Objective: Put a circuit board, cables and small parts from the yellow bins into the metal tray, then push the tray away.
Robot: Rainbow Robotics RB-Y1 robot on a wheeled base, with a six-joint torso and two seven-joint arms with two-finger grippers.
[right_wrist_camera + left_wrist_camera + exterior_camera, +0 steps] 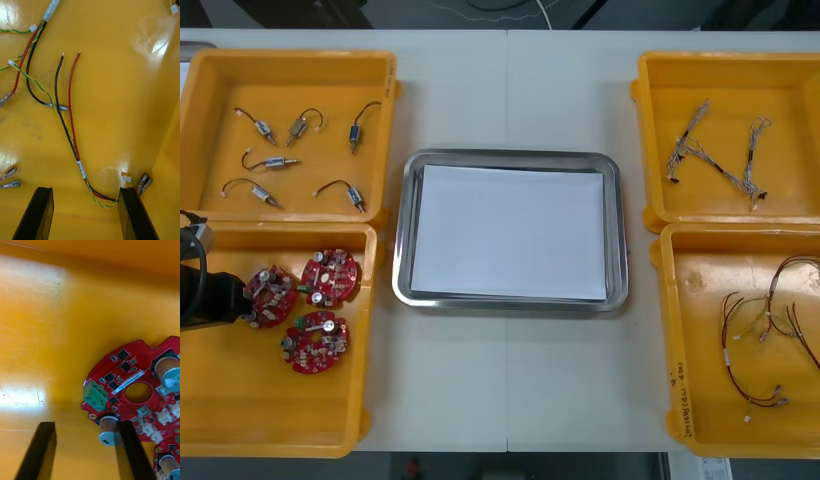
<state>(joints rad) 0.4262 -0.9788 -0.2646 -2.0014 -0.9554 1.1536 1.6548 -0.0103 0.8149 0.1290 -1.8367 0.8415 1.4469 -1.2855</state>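
My gripper will lift the red and black cable (81, 168), which lies on top of another cable's metal end (60, 107), so it should come loose and leave the other cable behind.
Three round red circuit boards (310, 305) lie in the near-left yellow bin (280, 425). My left gripper (242, 300) reaches in from the bin's left side, right beside the leftmost board (270, 296). In the left wrist view its fingers (129, 450) stand open over bare bin floor, and the board (138, 390) with its green connector lies just past one fingertip, touching or nearly so. My right gripper (85, 189) is open low over a bin floor. A red, black and yellow cable (71, 123) runs ahead of it and loops in by one finger (131, 213). The metal tray (408, 230) is white inside.
Small metal parts (300, 125) with short leads lie in the far-left bin. Twisted blue and white cables (710, 150) are in the far-right bin, red and yellow cables (770, 320) in the near-right one. Bin walls stand close to both grippers.
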